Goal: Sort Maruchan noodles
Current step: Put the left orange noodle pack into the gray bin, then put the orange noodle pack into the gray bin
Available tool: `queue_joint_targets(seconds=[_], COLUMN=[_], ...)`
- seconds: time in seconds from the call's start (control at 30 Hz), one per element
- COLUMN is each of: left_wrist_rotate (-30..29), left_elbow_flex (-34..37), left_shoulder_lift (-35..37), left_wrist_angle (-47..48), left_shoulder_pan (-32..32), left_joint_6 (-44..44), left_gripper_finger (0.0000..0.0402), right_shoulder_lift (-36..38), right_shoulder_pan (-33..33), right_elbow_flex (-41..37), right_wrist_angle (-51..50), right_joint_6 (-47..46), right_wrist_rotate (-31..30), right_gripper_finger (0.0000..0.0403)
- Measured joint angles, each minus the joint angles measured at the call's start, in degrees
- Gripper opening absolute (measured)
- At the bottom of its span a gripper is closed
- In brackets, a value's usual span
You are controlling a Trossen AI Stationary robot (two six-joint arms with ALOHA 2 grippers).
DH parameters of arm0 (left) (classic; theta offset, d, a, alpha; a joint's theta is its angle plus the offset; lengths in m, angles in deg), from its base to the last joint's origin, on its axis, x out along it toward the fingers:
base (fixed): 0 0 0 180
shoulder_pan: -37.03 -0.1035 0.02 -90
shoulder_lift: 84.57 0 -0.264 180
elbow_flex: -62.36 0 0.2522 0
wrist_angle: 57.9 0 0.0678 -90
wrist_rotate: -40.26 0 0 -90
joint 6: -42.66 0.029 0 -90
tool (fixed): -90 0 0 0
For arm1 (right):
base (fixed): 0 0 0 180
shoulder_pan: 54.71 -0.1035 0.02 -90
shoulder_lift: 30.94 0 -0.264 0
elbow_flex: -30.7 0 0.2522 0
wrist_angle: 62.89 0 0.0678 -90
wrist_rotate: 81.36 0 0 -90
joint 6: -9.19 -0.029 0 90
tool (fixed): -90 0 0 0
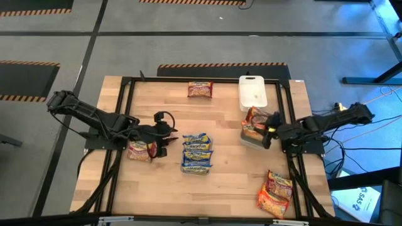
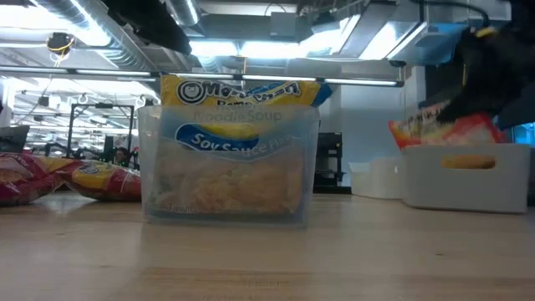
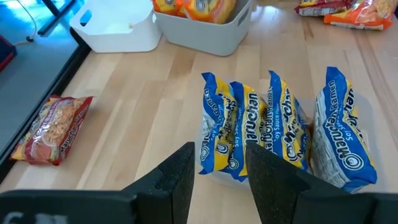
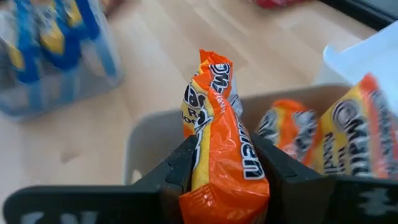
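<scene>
The orange packet (image 4: 219, 118) on edge is over the gray bin's free space (image 4: 153, 140). My right gripper should now move down until the packet stands next to the others, then let go.
Several blue-and-yellow noodle packets (image 3: 280, 127) stand on edge in a clear container (image 1: 196, 152) at the table's middle. My left gripper (image 1: 164, 139) is open and empty just left of them; its fingers (image 3: 180, 174) point at the packets. My right gripper (image 1: 269, 125) is shut on an orange-and-yellow packet (image 4: 217, 124) over a gray bin (image 1: 251, 139) at the right, which holds more orange packets (image 4: 348, 130). The bin and the held packet (image 2: 443, 130) also show in the low view. My right gripper pinches the orange packet by its two flat faces (image 4: 208, 158) between the two fingers, near the packet's end closest to the wrist. The packet stands on edge, its free end (image 4: 211, 65) reaching over the bin's inside. Whether it touches the bin I cannot tell.
An empty white bin stands behind the gray bin at the far right. A dark red packet (image 1: 200, 90) lies at the far edge, another packet (image 1: 139, 150) under my left arm, and two or three more (image 1: 274, 193) at the near right corner.
</scene>
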Motion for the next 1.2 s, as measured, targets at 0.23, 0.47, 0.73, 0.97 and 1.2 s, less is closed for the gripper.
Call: queue_joint_targets(seconds=[0.23,0.47,0.73,0.97,1.2], left_wrist_rotate=[0.0,0.0,0.0,-0.1,-0.1], left_elbow_flex=[0.0,0.0,0.0,0.0,0.0], left_shoulder_lift=[0.0,0.0,0.0,0.0,0.0], left_wrist_angle=[0.0,-0.1,-0.9,-0.9,-0.9], left_shoulder_pan=[0.0,0.0,0.0,0.0,0.0], left_joint_6=[0.0,0.0,0.0,0.0,0.0], left_gripper_finger=[0.0137,0.0137,0.0137,0.0137,0.0137], right_shoulder_lift=[0.1,0.2,0.1,0.0,0.0], right_shoulder_pan=[0.0,-0.1,0.0,0.0,0.0], right_elbow_flex=[-7.7,-9.9,-10.0,-8.5,-3.3], right_wrist_angle=[10.2,11.2,9.9,4.9,1.2], right_joint_6=[2.0,3.0,-0.1,-1.2,-1.4], right_wrist_rotate=[-1.0,-3.4,-3.8,-1.7,0.1], right_gripper_finger=[0.0095,0.0095,0.0115,0.0199,0.0228])
